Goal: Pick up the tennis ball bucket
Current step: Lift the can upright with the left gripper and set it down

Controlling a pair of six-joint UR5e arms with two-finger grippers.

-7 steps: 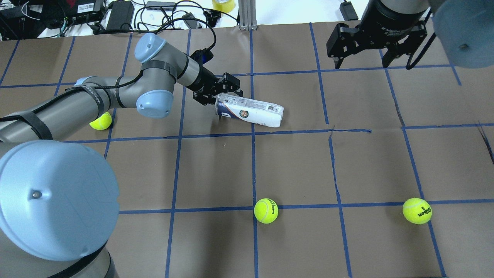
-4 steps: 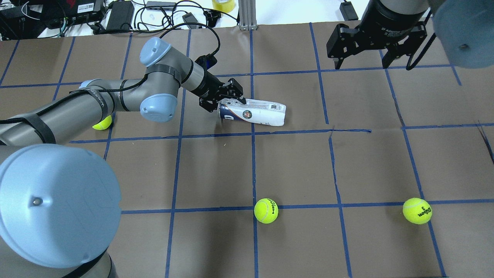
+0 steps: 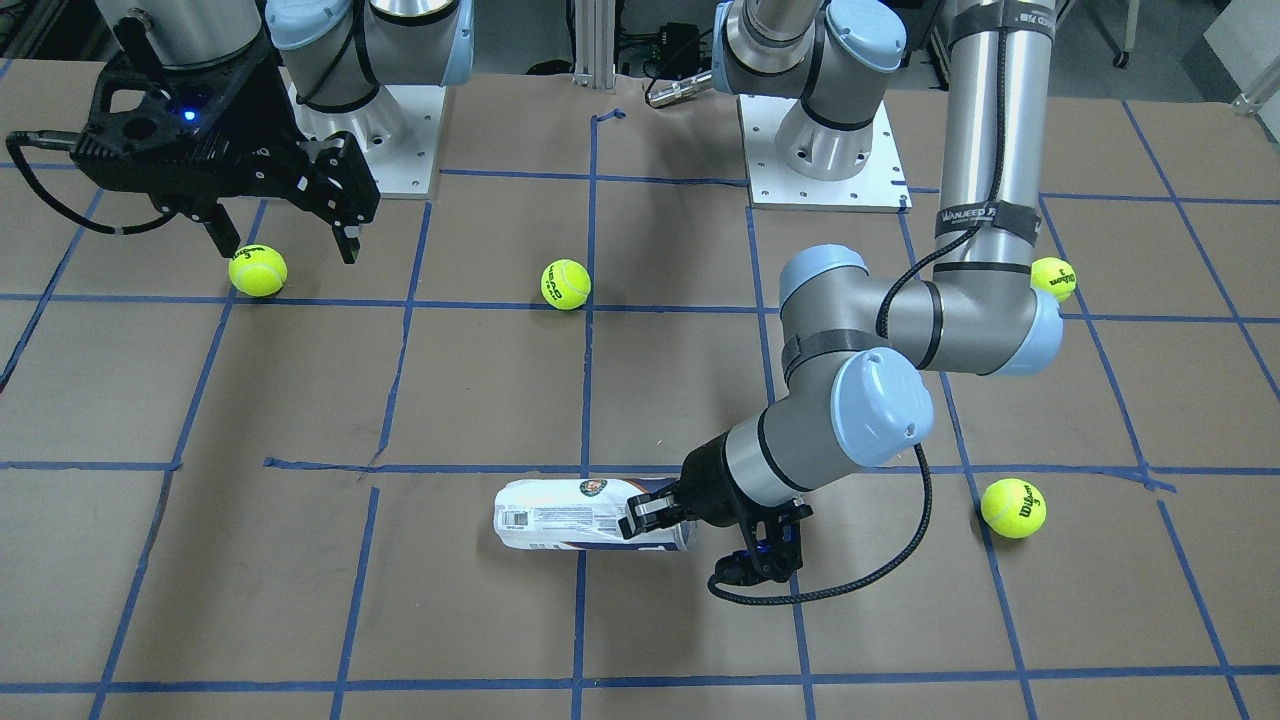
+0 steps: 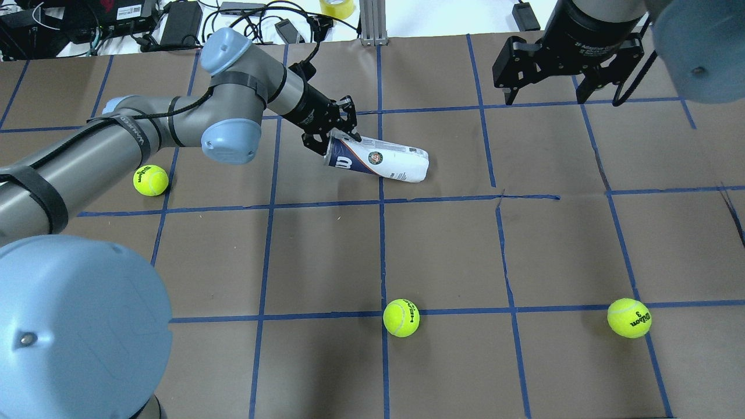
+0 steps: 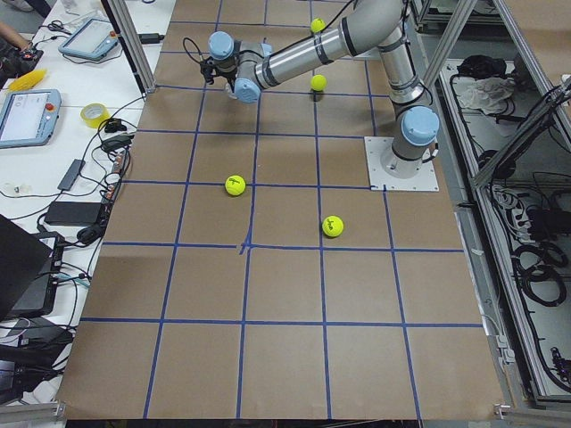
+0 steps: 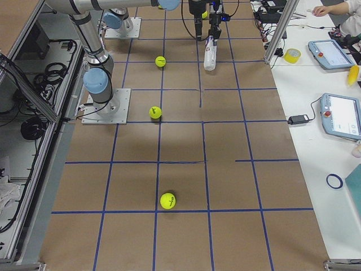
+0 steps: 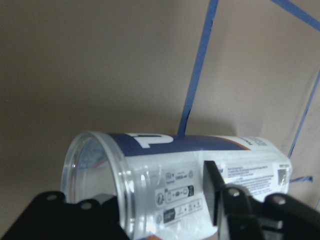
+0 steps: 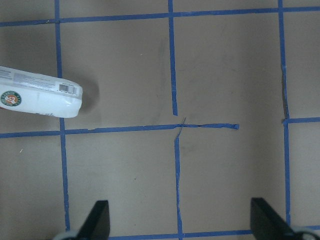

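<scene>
The tennis ball bucket lies tilted (image 3: 561, 515) with its rim held in my left gripper, so I should swing the bucket's rim up and set the bucket upright on its closed end (image 3: 504, 514).
The tennis ball bucket (image 4: 384, 163) is a clear can with a white label, a round emblem and a navy band. It lies tilted at the table's far middle, with its open end raised. My left gripper (image 4: 339, 138) is shut on the rim of that open end. In the left wrist view, one finger (image 7: 216, 192) is outside the wall and the other is inside the mouth. The can also shows in the front view (image 3: 560, 518) and in the right wrist view (image 8: 40, 97). Its closed end is low, at or near the paper. My right gripper (image 4: 544, 96) is open and empty, high at the far right.
Tennis balls lie loose on the brown paper with blue tape lines: one under my left arm (image 4: 151, 180), one at the near middle (image 4: 401, 317) and one at the near right (image 4: 629, 318). Another lies beyond my left arm. Cables and power bricks (image 4: 180, 23) line the far edge.
My left gripper has swung toward the far edge and raised the can's open end, so the can now tilts. The right arm has not moved.
</scene>
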